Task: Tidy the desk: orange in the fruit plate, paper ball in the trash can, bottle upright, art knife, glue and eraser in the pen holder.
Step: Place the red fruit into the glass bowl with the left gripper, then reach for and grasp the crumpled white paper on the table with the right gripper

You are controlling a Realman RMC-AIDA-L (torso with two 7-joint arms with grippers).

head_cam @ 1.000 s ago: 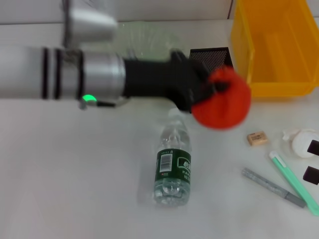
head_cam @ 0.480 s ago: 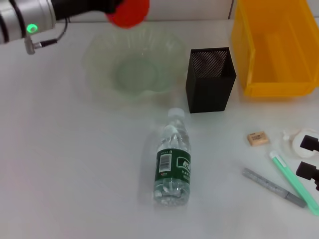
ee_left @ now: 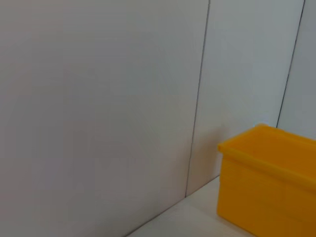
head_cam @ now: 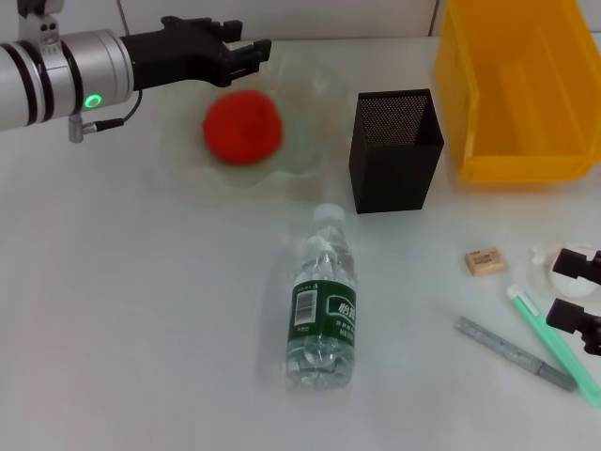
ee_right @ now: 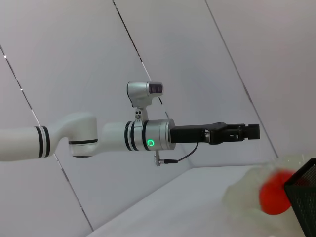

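Observation:
My right gripper reaches level over the paper ball, facing the wall. Next, I pull it back and tip it down toward the desk before I grasp.
The red-orange orange [head_cam: 243, 129] lies in the translucent fruit plate [head_cam: 315, 86]. My left gripper [head_cam: 252, 54] is open and empty just above the plate's far left rim; it also shows in the right wrist view [ee_right: 242, 132] over the orange [ee_right: 273, 198]. The bottle [head_cam: 322, 303] lies on its side mid-table. The black mesh pen holder [head_cam: 394, 150] stands upright. The eraser [head_cam: 485, 261], grey glue stick [head_cam: 515, 353] and green art knife [head_cam: 556, 346] lie at the right. My right gripper [head_cam: 575, 293] is open over the white paper ball [head_cam: 544, 256], which is mostly hidden.
A yellow bin [head_cam: 521, 89] stands at the back right beside the pen holder; it also shows in the left wrist view [ee_left: 269, 190] against a pale wall. The plate [ee_right: 242, 195] and pen holder [ee_right: 307, 197] show in the right wrist view.
My left gripper carried the orange left to the plate and let it go; the orange now lies in the plate. The right gripper barely shifted.

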